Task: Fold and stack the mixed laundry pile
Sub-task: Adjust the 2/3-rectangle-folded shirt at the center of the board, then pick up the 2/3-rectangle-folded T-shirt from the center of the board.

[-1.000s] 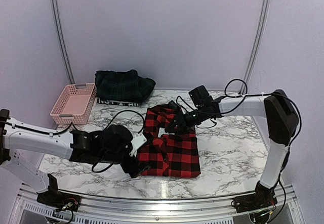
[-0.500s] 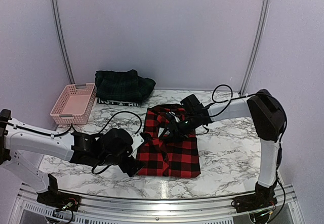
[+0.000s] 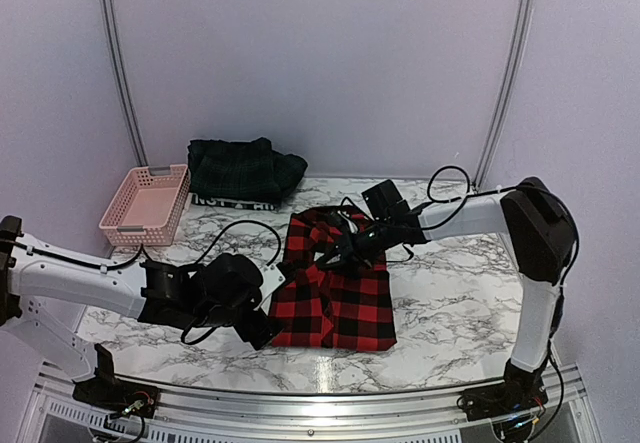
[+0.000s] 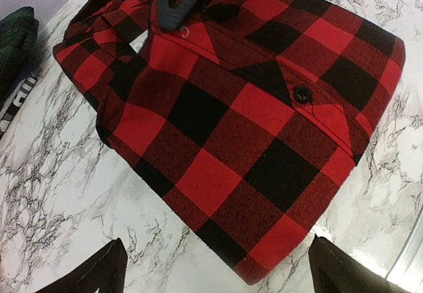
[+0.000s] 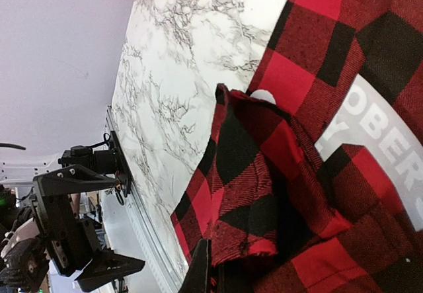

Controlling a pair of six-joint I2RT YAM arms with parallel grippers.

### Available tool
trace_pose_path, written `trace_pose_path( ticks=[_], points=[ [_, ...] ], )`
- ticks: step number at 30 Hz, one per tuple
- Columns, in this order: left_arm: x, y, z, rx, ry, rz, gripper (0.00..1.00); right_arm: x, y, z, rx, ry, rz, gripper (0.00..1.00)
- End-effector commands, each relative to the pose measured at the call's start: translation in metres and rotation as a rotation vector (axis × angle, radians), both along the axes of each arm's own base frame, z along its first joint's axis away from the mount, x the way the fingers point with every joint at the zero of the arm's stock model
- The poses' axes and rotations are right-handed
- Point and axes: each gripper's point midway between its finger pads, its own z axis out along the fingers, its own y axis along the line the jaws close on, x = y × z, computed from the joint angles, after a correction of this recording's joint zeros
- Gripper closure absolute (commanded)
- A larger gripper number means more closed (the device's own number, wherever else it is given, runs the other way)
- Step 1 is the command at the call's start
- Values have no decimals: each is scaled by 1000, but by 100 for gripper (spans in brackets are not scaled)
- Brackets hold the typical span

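I expect the shirt's two front halves (image 3: 334,311) to stay joined when I lift the shirt over, because the button (image 4: 302,94) is done up on the shirt's button strip.
The red-and-black checked shirt (image 3: 335,293) lies folded in the middle of the marble table (image 3: 450,303). My right gripper (image 3: 345,253) is down on the shirt's far part, shut on a raised fold of its cloth (image 5: 264,194). My left gripper (image 3: 265,325) hovers open just off the shirt's near left corner (image 4: 264,266), holding nothing, with its fingertips (image 4: 99,273) on either side of that corner. The rest of the laundry pile sits at the back left: a dark green plaid piece (image 3: 245,168) on a navy piece with a white lettered band (image 3: 232,202).
A pink perforated basket (image 3: 147,203) stands at the far left of the table, beside the green and navy pieces. A pale patch with white lettering (image 5: 380,147) shows inside the shirt. The table's metal front rail (image 3: 320,403) runs along the near edge.
My right gripper came down to the left onto the shirt and shut on a fold. My left gripper drew back a little from the shirt's left edge, still open.
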Motion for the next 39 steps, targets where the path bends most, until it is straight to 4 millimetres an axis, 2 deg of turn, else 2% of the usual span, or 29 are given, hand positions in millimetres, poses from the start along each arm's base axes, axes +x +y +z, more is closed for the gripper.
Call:
trace_pose_path(
  ticks=[1, 7, 9, 12, 14, 17, 20, 22, 28, 35, 37, 39],
  points=[
    [-4, -6, -6, 28, 11, -55, 1, 4, -22, 6, -57, -112, -25, 100],
    [-6, -21, -14, 52, 19, -115, 1, 7, -46, -25, -192, -142, -44, 98],
    [-9, -27, -16, 71, 10, -146, 1, 11, -53, -32, -248, -156, -60, 92],
    [-20, -35, -21, 113, -20, -212, 1, 21, -64, -30, -332, -210, -81, 81],
    [-28, -38, -26, 144, -44, -251, 1, 32, -71, -19, -379, -270, -100, 71],
    [-38, -43, -30, 177, -74, -300, 1, 43, -71, 8, -376, -360, -97, 69],
    [-42, -49, -32, 217, -135, -344, 5, 41, -54, 44, -240, -446, -52, 71],
    [-42, -56, -34, 244, -175, -366, 8, 35, -40, 56, -141, -457, -2, 73],
    [-26, -69, -40, 316, -291, -379, 20, 16, -7, 20, -48, -359, 171, 79],
    [-18, -89, -41, 343, -425, -409, 33, 11, -2, -43, -47, -265, 239, 88],
    [-16, -93, -37, 338, -444, -405, 44, 9, -4, -61, -61, -242, 253, 90],
    [-16, -96, -23, 312, -457, -400, 57, 4, -6, -71, -64, -219, 269, 90]
  ],
)
